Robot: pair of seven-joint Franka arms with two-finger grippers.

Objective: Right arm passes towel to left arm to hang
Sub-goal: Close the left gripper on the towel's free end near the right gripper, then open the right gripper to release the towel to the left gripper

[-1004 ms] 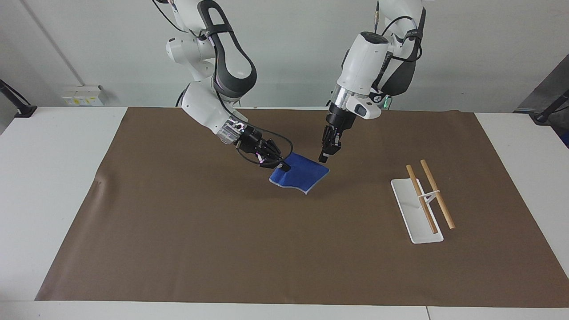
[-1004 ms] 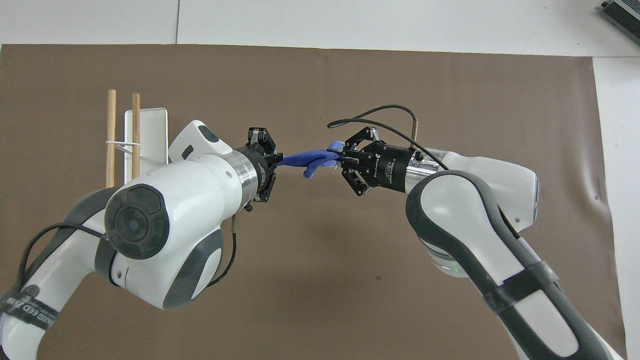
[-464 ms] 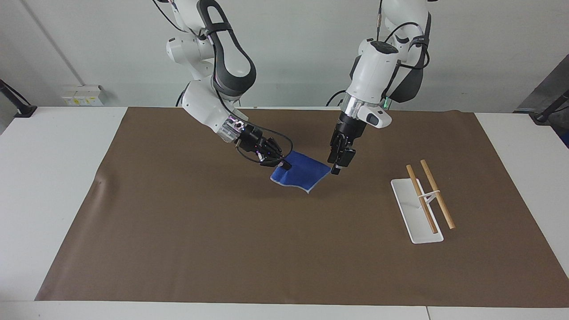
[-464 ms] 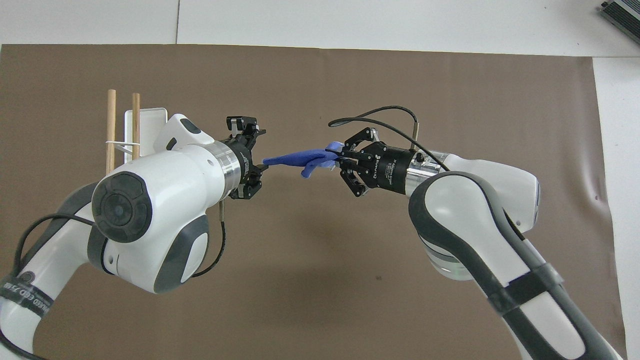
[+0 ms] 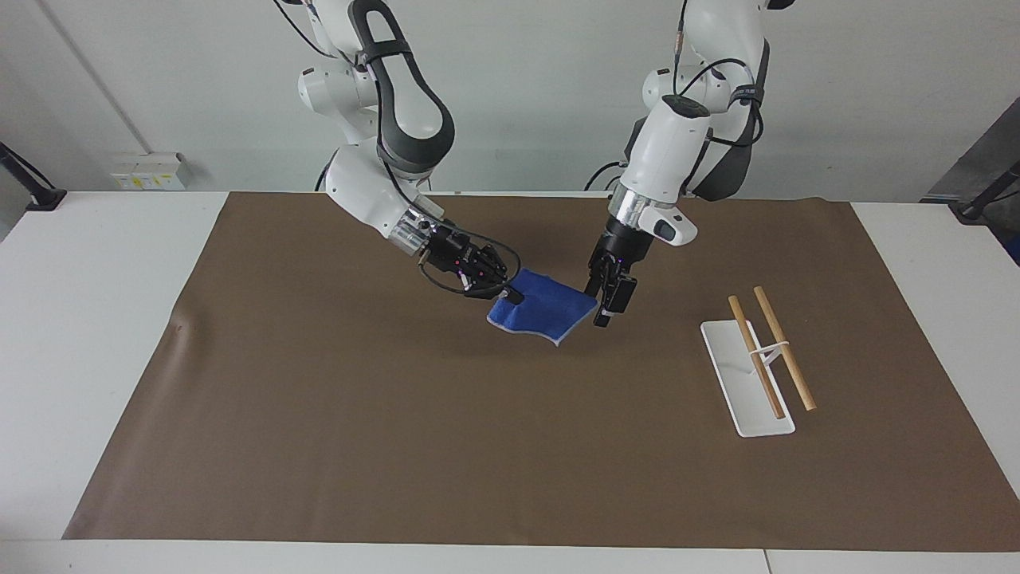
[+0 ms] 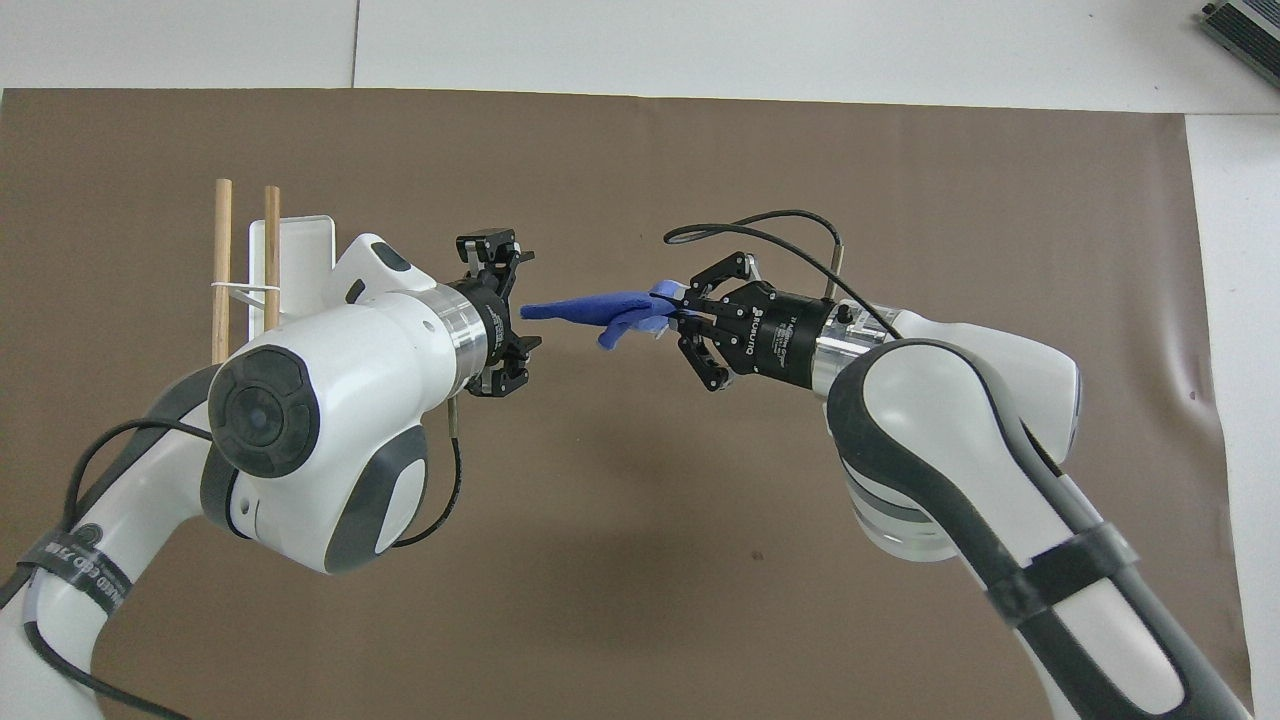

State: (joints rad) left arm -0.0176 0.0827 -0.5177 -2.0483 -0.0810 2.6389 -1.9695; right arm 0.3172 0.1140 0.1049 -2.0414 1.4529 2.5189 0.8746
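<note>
The blue towel [image 6: 582, 308] hangs down as a broad, limp sheet [image 6: 624, 325], so it will drape over the rods when I lay it across them.
The blue towel [image 5: 546, 312] hangs in the air over the middle of the brown mat, held flat by one corner. My right gripper [image 5: 506, 299] is shut on that corner; it also shows in the overhead view [image 6: 672, 318]. In the overhead view the towel [image 6: 600, 308] stretches from it toward my left gripper [image 6: 526, 300]. My left gripper [image 5: 603, 307] is open, its fingers spread either side of the towel's free edge, not closed on it.
A white rack base [image 5: 733, 375] with two raised wooden rods [image 5: 785, 351] stands on the mat [image 5: 319, 399] toward the left arm's end. In the overhead view the rods [image 6: 222, 270] lie just beside the left arm's wrist.
My left gripper has come down and a little back, moving in on the towel's free edge, which now lies between its open fingers. My right gripper has kept its hold and shifted only slightly.
</note>
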